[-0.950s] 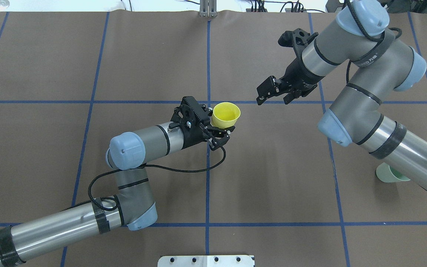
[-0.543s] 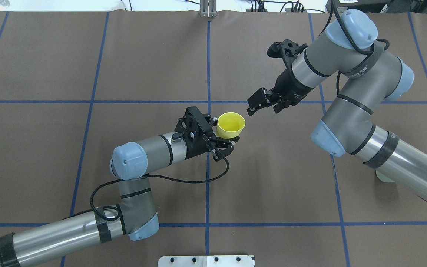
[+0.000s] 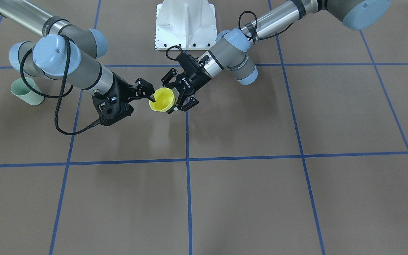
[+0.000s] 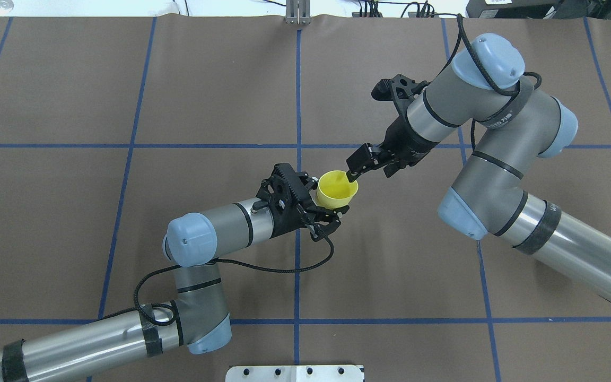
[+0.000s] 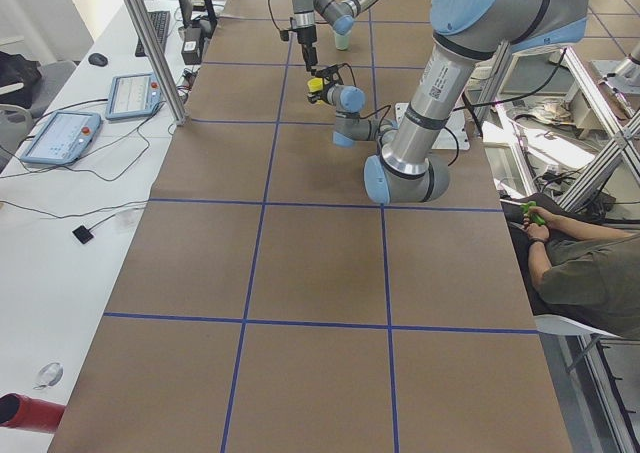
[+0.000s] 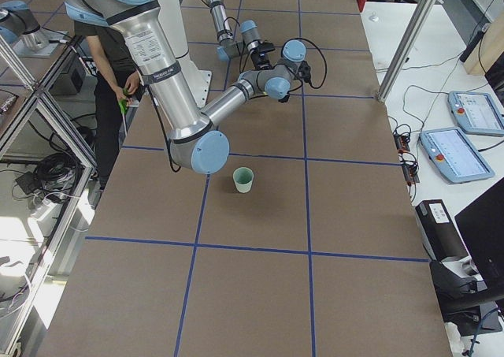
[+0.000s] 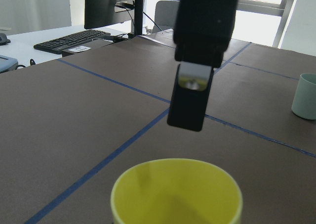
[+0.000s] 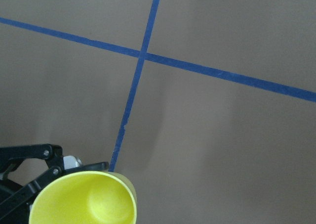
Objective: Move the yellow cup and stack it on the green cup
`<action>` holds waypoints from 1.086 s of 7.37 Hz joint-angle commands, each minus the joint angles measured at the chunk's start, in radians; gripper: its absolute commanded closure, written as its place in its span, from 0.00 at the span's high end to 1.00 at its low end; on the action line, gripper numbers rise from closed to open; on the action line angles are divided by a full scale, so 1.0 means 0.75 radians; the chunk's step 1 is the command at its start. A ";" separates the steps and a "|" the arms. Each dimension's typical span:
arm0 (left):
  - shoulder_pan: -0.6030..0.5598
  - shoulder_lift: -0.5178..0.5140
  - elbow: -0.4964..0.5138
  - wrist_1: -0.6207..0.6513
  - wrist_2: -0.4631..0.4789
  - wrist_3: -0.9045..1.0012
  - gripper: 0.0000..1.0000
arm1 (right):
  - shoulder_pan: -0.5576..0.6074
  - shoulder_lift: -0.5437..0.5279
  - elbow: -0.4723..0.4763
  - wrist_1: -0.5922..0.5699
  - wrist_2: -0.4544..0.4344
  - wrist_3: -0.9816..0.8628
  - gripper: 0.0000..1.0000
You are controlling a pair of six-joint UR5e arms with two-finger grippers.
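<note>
I expect the yellow cup to nest deep when I lower it, with only its rim showing, because the yellow cup gets narrower below its opening and can slide into the green cup.
My left gripper is shut on the yellow cup and holds it upright above the table's middle, its mouth open upward. My right gripper is open at the cup's far rim, with one finger hanging just over the rim. In the front view the same right gripper meets the yellow cup. The cup's rim also fills the bottom of the right wrist view. The green cup stands upright on the table under the right arm. That arm hides it in the overhead view.
A white base plate sits at the table's near edge between the arms. Blue tape lines divide the brown mat. A seated person is beside the table, and a side bench holds tablets and cables.
The right gripper has come down and leftward to the yellow cup's rim. The left gripper has carried the cup slightly right and nearer. The right arm now covers the green cup overhead.
</note>
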 commanded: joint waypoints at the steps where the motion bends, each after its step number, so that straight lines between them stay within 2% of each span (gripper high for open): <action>1: 0.020 -0.003 -0.008 0.001 0.001 0.024 0.47 | -0.014 -0.004 -0.002 0.000 0.001 0.005 0.97; 2: 0.026 -0.005 -0.008 0.001 0.003 0.022 0.47 | -0.014 -0.008 0.000 -0.002 0.001 0.005 0.95; 3: 0.026 -0.005 -0.008 0.001 0.003 0.022 0.47 | -0.020 -0.010 0.000 0.000 0.003 0.021 0.89; 7: 0.028 -0.011 -0.006 0.001 0.003 0.018 0.48 | -0.063 -0.014 0.012 0.000 0.007 0.033 0.88; 8: 0.028 -0.009 -0.006 0.001 0.003 0.018 0.48 | -0.069 -0.012 0.012 0.002 0.007 0.058 0.77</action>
